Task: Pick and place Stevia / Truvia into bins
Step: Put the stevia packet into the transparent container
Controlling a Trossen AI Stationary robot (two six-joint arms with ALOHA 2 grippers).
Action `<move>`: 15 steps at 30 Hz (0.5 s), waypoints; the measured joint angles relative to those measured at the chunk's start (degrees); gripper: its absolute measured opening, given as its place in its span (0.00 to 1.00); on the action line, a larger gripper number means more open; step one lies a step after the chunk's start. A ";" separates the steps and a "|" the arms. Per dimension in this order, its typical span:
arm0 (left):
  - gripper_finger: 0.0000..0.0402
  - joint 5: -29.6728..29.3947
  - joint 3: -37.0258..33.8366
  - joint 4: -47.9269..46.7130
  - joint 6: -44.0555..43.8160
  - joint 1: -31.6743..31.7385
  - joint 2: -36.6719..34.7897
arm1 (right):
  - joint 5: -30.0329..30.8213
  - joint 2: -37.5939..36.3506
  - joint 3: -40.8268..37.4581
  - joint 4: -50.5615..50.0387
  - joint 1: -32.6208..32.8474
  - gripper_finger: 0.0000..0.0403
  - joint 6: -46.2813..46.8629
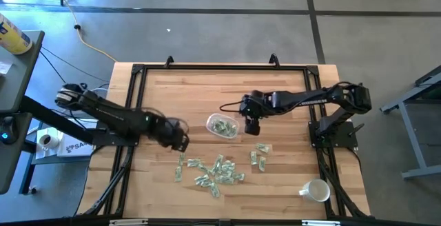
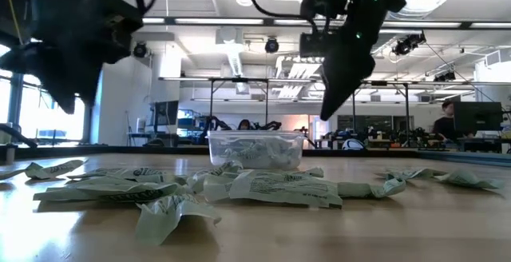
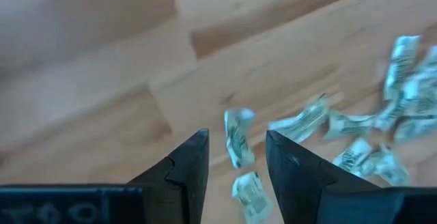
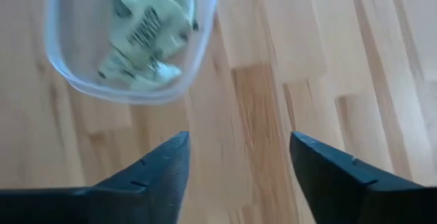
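My open right gripper is hovering next to the plastic bowl [image 1: 238, 127]. It should move back first to make room for my left gripper to bring a sachet [image 1: 181, 158].
Pale green and white sachets [image 1: 210, 172] lie flat in a loose heap on the wooden table near its near edge, with a smaller group [image 1: 259, 156] to the right. A clear plastic bowl [image 1: 222, 126] stands mid-table with several sachets [image 4: 147, 29] inside. My left gripper [image 1: 183, 143] hovers open above the table, left of the heap; two sachets [image 3: 237, 138] show between its fingers, farther off. My right gripper [image 1: 251, 126] is open, just right of the bowl [image 4: 130, 80] and above the bare wood.
A white mug [image 1: 315, 191] lies near the table's near right corner. A black frame [image 1: 220, 66] borders the table top. Bare wood stretches across the far half of the table. In the low view, the room behind holds desks and a seated person [image 2: 447, 126].
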 joint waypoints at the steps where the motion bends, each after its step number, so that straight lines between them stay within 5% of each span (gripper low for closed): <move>1: 0.44 -0.47 0.41 -0.30 -3.74 -1.85 1.04 | 0.25 0.00 -0.69 0.21 0.07 0.64 0.21; 7: 0.44 -0.96 1.77 0.40 -15.72 -9.20 8.50 | 0.68 0.00 -2.53 0.89 0.87 0.73 0.25; 15: 0.60 -1.45 4.22 1.73 -16.68 -8.72 16.14 | 1.57 0.00 -2.56 0.43 2.63 0.73 -0.30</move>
